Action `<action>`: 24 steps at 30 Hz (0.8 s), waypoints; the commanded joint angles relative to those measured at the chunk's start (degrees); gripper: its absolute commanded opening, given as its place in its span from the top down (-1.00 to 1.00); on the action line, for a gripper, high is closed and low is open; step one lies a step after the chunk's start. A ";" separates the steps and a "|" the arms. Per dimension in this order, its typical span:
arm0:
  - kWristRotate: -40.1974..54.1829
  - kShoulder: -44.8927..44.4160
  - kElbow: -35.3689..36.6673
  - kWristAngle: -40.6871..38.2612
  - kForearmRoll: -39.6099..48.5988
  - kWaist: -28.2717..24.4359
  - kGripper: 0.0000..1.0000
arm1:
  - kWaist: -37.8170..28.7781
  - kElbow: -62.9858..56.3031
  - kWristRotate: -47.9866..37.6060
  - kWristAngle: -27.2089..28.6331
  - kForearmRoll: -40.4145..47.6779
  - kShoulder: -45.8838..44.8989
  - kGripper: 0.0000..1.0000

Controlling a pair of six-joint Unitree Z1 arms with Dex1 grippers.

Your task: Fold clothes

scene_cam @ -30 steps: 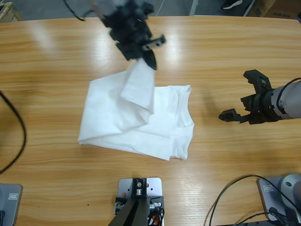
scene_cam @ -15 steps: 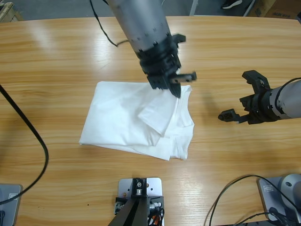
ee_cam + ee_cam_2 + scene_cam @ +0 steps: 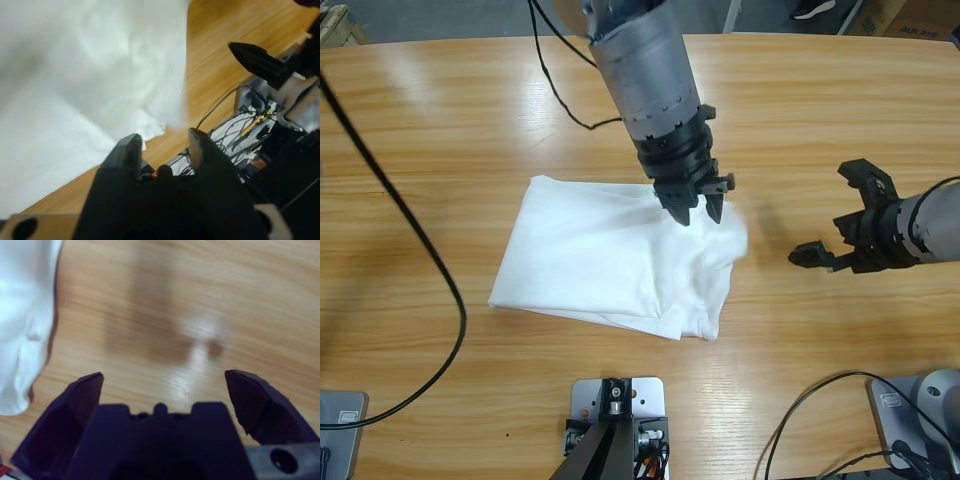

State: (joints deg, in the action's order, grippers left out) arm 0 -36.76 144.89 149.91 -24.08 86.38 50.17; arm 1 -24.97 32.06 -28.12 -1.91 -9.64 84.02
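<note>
My gripper will leave a piece of cloth sticking out under the folded layers [image 3: 590, 260] when it folds the T-shirt over, because the T-shirt's rumpled end [image 3: 713, 285] lies uneven.
The clothes, a white T-shirt [image 3: 590, 260], lie partly folded on the middle of the wooden table [image 3: 440, 130]. My left gripper [image 3: 698, 211] hangs just above the shirt's upper right corner, open, with nothing between its jaws. In the left wrist view the left gripper [image 3: 162, 137] sits over the edge of the T-shirt [image 3: 90, 75], and a loose white flap beside it is blurred. My right gripper [image 3: 822, 211] stands open over bare wood to the right of the shirt. In the right wrist view the right gripper [image 3: 165, 376] has the T-shirt [image 3: 25, 315] at far left.
A black cable [image 3: 420, 250] curves over the table's left part, and another cable [image 3: 800, 410] loops at the bottom right. One jaw of the other arm [image 3: 260, 57] shows in the left wrist view, with tangled wires [image 3: 235, 135] past the table's edge.
The left arm carried a lifted flap of the shirt right and down across it, then let go. The flap has dropped onto the shirt's right side. The right gripper has barely moved.
</note>
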 commanded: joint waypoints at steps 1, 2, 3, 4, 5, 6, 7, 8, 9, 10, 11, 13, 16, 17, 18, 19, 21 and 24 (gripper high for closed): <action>-0.82 -0.24 11.09 2.07 8.89 -1.32 -0.41 | 0.19 -1.79 0.00 0.98 0.32 -2.21 -0.96; 0.55 -2.56 7.89 3.39 8.89 -2.43 -0.40 | 0.19 -1.63 0.00 1.03 0.32 -2.48 -0.96; 2.38 -5.54 3.13 5.13 8.86 -3.70 -0.40 | 0.19 -1.46 0.00 1.05 0.32 -2.83 -0.96; 5.09 -9.45 -3.52 6.42 8.74 -5.72 -0.40 | 0.19 -1.28 0.00 1.12 0.23 -3.16 -0.96; 7.41 -12.77 -9.02 7.07 8.45 -7.55 -0.39 | 0.19 -1.11 0.00 1.12 0.06 -3.57 -0.96; 9.41 -16.64 -15.91 7.33 6.70 -9.60 -0.29 | 0.19 -0.86 0.05 1.12 -0.24 -4.04 -0.96; 10.33 -21.93 -26.09 7.14 1.46 -12.17 -0.17 | 0.10 -0.70 0.44 1.29 -0.98 -4.55 -0.96; 10.50 -27.97 -37.53 6.54 -5.10 -15.60 -0.12 | -0.18 -0.33 0.68 1.70 -2.02 -4.92 -0.96; 11.70 -33.28 -47.69 6.06 -9.83 -19.29 -0.08 | -0.83 0.51 0.81 2.21 -3.14 -5.38 -0.96; 13.81 -37.75 -56.46 5.94 -13.24 -22.52 -0.07 | -1.43 1.28 0.86 2.70 -3.99 -5.69 -0.96; 15.86 -41.56 -64.20 5.29 -16.65 -25.16 -0.07 | -1.82 1.99 0.88 3.00 -4.71 -5.78 -0.96; 20.71 -46.10 -76.45 1.79 -23.59 -28.68 -0.10 | -2.10 2.50 0.88 3.05 -4.87 -5.38 -0.96; 25.86 -46.66 -88.44 -6.01 -37.00 -32.12 -0.47 | -2.61 3.04 0.82 2.96 -5.01 -4.34 -0.96; 27.11 -44.92 -90.64 -8.74 -41.03 -32.81 -0.51 | -2.82 3.31 0.84 2.96 -5.27 -4.16 -0.96; 28.15 -43.46 -91.53 -10.51 -43.24 -32.97 -0.52 | -3.03 3.57 0.84 2.96 -5.62 -4.06 -0.96; 28.66 -40.95 -93.03 -12.74 -46.86 -33.04 -0.52 | -3.26 3.67 0.81 2.96 -5.87 -3.97 -0.96; 28.64 -37.89 -95.87 -13.32 -52.05 -33.04 -0.57 | -3.38 3.71 0.79 2.96 -6.43 -3.99 -0.96; 28.61 -35.13 -100.53 -10.90 -58.38 -34.16 -0.58 | -3.75 3.71 0.75 3.05 -6.98 -4.22 -0.96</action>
State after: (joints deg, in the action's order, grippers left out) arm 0 -9.40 101.65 58.85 -34.60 41.37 18.03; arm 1 -27.48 35.76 -27.74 0.17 -14.71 79.27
